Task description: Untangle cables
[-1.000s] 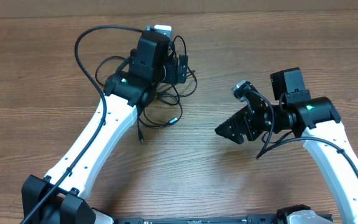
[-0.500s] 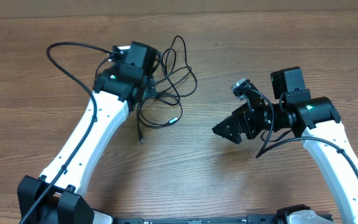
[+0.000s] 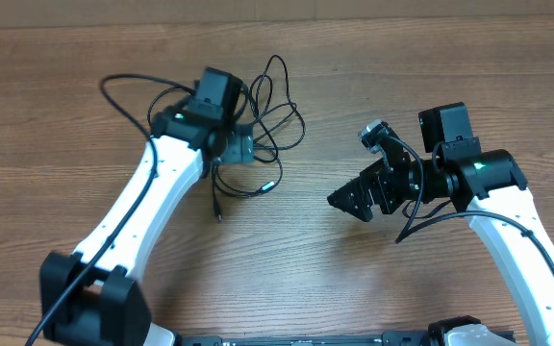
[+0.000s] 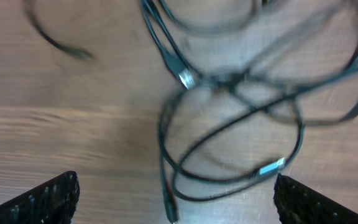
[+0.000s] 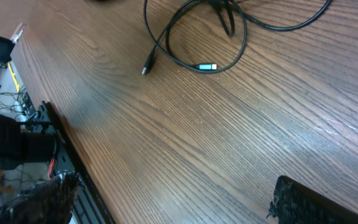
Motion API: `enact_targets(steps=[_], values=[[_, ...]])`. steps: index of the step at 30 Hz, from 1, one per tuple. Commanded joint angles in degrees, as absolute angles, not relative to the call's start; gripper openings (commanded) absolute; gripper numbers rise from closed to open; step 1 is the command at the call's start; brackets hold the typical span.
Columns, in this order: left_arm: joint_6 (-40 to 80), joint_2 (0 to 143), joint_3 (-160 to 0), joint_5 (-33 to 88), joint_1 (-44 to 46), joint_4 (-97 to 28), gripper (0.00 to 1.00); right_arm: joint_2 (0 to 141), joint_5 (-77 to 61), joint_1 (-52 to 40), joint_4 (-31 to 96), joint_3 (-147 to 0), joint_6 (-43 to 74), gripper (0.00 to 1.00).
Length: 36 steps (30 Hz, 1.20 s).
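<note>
The cable [image 4: 303, 89] will bend in a rounded arch from the robot's left gripper when it is lifted, because the black cords hold wide, smooth loops [image 4: 161, 130].
The cables [image 3: 267, 125] are thin black cords lying in a loose tangle on the wooden table, with loops toward the back and a silver-tipped plug [image 3: 269, 185] at the front. My left gripper [image 3: 237, 146] hovers over the tangle's left side, open and empty. In the left wrist view the cables [image 4: 229, 93] are blurred, with crossing loops and a silver plug [image 4: 271, 167] between the wide-apart fingers [image 4: 176, 199]. My right gripper [image 3: 349, 202] is open and empty, right of the cables. The right wrist view shows a cable loop [image 5: 197, 37] far ahead of its fingers [image 5: 173, 199].
The wooden table [image 3: 354, 269] fills the view. The left arm's own thicker black wire [image 3: 128, 91] arcs over the table at back left. The table's front edge and a black rail [image 5: 61, 143] show in the right wrist view.
My left gripper moved left off the tangle, then back right and slightly down over its left side. The cable loops on the tangle's right side now lie uncovered. The right arm has barely moved.
</note>
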<state>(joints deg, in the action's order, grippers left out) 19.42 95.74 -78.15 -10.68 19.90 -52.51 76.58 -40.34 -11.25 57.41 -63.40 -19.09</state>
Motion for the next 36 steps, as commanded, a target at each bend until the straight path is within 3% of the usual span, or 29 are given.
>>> enact_targets(steps=[1,4,11,13,15,17,21,29,36], values=[[15.09,99.07,-74.5,-4.64,20.32,-51.66,1.0,76.64,-41.19,-11.25,57.08,-63.7,-18.17,1.0],[12.23,100.53,-72.6,-1.56,20.32,-50.17,1.0,76.64,-41.19,-11.25,57.04,-63.7,-18.17,1.0],[11.73,102.1,-71.33,1.3,20.67,-48.42,0.82,76.64,-41.21,-11.25,56.05,-63.7,-18.15,1.0],[11.75,102.1,-71.33,2.94,20.67,-47.2,0.66,76.64,-41.21,-11.25,55.79,-63.7,-18.15,0.96],[11.73,102.1,-71.33,4.6,20.69,-45.91,0.41,76.64,-41.21,-11.25,55.75,-63.7,-18.17,0.9],[11.77,102.1,-71.33,6.26,20.69,-44.71,0.04,76.64,-41.21,-11.25,55.77,-63.7,-18.17,0.82],[11.77,102.1,-71.33,7.33,20.69,-42.98,0.04,76.64,-41.19,-11.25,55.86,-63.7,-18.15,0.74],[11.81,101.95,-71.46,8.16,20.69,-42.57,0.04,76.64,-41.19,-11.25,55.86,-63.7,-18.0,0.73],[11.75,96.2,-74.46,16.12,20.67,-42.52,0.04,76.64,-41.19,-11.25,55.83,-63.7,-18.0,0.73]])
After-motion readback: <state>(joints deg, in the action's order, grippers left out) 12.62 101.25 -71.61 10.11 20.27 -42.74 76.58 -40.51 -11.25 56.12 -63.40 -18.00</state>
